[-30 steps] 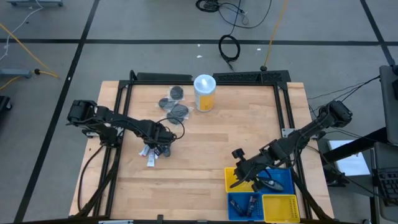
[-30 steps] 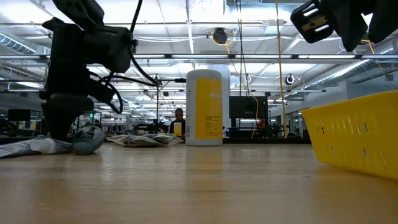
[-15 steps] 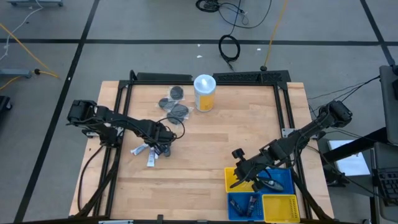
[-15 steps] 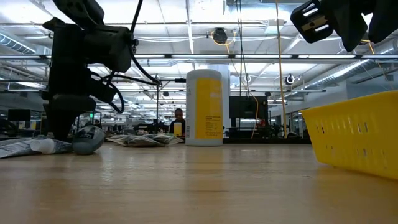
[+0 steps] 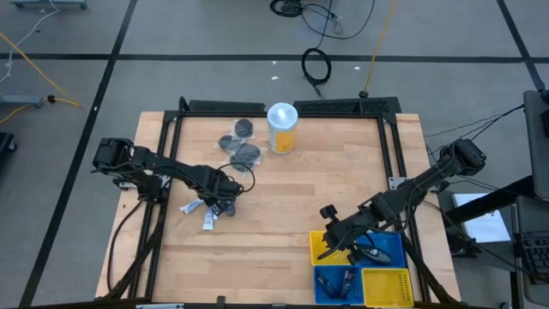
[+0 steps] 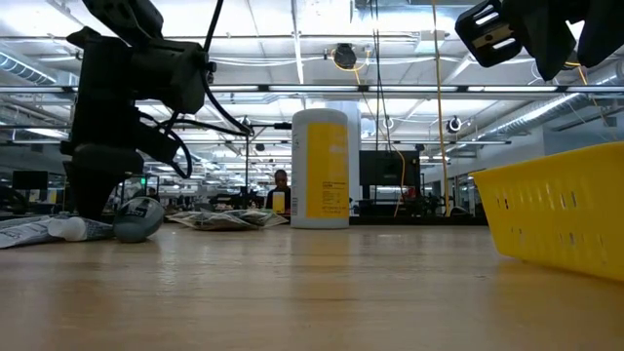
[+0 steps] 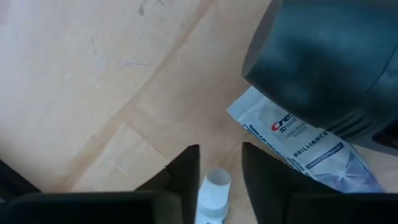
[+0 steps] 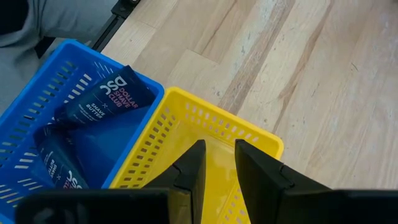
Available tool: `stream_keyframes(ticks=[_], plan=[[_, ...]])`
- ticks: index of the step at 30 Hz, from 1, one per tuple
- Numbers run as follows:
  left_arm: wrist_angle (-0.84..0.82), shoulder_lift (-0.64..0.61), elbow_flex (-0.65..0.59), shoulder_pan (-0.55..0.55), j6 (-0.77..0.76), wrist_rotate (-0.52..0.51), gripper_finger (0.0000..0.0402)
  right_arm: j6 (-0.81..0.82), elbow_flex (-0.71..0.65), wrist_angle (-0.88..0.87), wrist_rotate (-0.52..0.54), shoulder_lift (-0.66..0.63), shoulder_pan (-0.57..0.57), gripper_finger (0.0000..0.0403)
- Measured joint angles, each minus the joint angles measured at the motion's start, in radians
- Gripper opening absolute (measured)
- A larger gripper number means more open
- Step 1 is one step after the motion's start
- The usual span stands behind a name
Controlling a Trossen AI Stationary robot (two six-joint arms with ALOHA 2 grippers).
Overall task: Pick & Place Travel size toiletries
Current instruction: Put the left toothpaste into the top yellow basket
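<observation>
The open fingers of the robot's left gripper are too far toward the white tube's cap tip (image 7: 217,177), so the left gripper should move toward the tube's body and close just below the cap (image 7: 210,216) before it lifts.
My left gripper (image 5: 216,199) is low over the table's left middle, open, fingers pointing down. Its fingers stand on either side of the cap end of a small white tube (image 7: 217,185), with a small gap on each side. A second white tube (image 7: 298,142) lies beside it, partly under a dark round item (image 7: 329,62). The tubes (image 5: 194,207) lie flat on the wood. Several flat grey discs in clear plastic packets (image 5: 244,153) lie at the far middle. My right gripper (image 8: 219,165) hangs slightly open and empty above the yellow basket (image 8: 186,124).
A white-lidded yellow-and-white canister (image 5: 282,128) stands beside the discs. Four small baskets sit at the near right; the blue one (image 8: 68,118) holds dark sachets (image 8: 109,96). A black frame (image 5: 171,129) runs along the table's edges. Bare wood lies in the middle (image 5: 283,197).
One white tube by my left gripper has slid a little toward the table's left edge and now shows longer beside the gripper. My right gripper has kept still.
</observation>
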Motion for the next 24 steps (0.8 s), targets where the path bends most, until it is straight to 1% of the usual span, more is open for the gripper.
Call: stream_keyframes(ticks=[3,6,11,14,17,21,24], plan=[[-0.005,0.000,0.000,-0.002,0.022,0.026,0.0154,0.000,0.000,0.000,0.000,0.000,0.000,0.0078],[-0.006,0.000,0.000,-0.008,0.059,0.025,0.0176,0.002,0.000,0.000,0.000,0.000,0.000,0.0077],[-0.010,0.000,0.000,-0.013,0.081,0.022,0.0198,0.003,0.000,0.000,0.000,0.000,0.000,0.0079],[-0.055,0.000,0.000,-0.026,0.090,0.023,0.0204,0.003,0.000,0.000,0.000,0.000,0.000,0.0078],[-0.087,-0.001,-0.012,-0.039,0.064,0.025,0.0203,0.003,0.000,-0.001,0.000,0.000,0.000,0.0077],[-0.065,-0.001,-0.050,-0.056,0.052,0.041,0.0196,0.003,0.000,0.000,0.000,0.000,0.000,0.0078],[0.002,-0.006,-0.078,-0.065,0.071,0.059,0.0189,-0.009,0.000,0.003,0.000,0.000,0.000,0.0077]])
